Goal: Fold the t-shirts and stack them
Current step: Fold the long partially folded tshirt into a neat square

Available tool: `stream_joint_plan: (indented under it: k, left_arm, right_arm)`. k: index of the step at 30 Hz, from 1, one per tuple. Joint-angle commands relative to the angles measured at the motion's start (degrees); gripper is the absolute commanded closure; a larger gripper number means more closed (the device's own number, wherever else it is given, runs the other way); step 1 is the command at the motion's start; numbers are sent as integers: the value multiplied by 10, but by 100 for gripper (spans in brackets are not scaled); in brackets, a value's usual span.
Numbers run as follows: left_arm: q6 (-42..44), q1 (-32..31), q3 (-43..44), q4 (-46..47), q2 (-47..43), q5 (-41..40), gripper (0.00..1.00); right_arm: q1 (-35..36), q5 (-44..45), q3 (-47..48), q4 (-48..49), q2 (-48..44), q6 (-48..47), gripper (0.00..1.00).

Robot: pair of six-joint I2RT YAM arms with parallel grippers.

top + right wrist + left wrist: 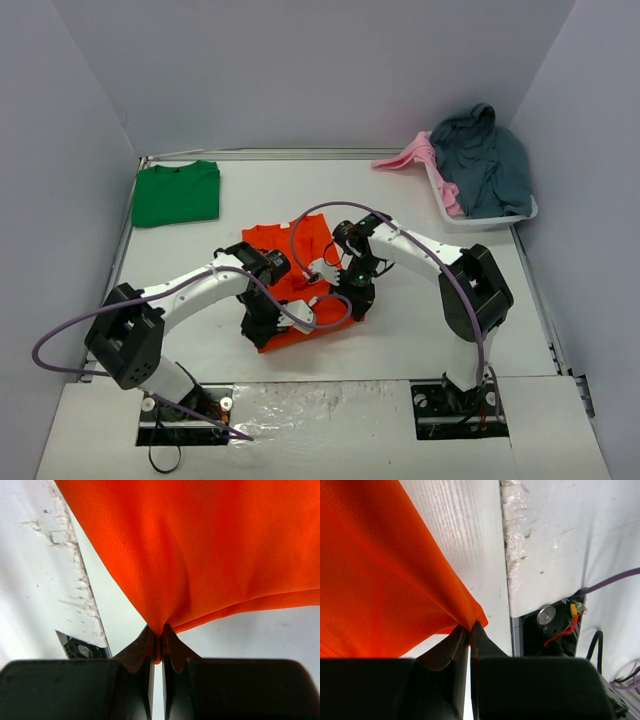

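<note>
My grippers are pinching both [357, 313] near corners of the orange t-shirt, so my right gripper should keep going toward the shirt's far edge [318, 220] and let go there.
The orange t-shirt [285, 262] lies partly folded in the middle of the table, its near edge lifted by both arms. My left gripper [262, 318] is shut on the near left corner; in the left wrist view the cloth [385, 570] runs pinched into my left gripper [469, 628]. My right gripper [356, 296] is shut on the near right corner, and the right wrist view shows orange cloth [200, 545] clamped at my right gripper [158, 632]. A green t-shirt [177, 193] lies folded flat at the far left of the table.
A white basket [486, 215] at the far right holds a grey-blue garment [490, 160] and a pink one [408, 156] hanging over its rim. Grey walls close in the table. A purple cable [300, 300] loops across the orange shirt.
</note>
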Motion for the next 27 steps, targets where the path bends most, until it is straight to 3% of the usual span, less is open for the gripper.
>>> stream_joint_plan:
  k: [1,10,27]
  left_arm:
    - [38,9,18,-81,-35,22,98]
    - [33,78,62,-86,-82,60,98]
    - [3,200,113,-37,-108,37,98]
  right_arm:
    - [5,-12,-5,-68,-38,-13,100]
    - [7,-15,51,-86,-56,-29,100]
    - [-20,24,259,-79,35,-48,100]
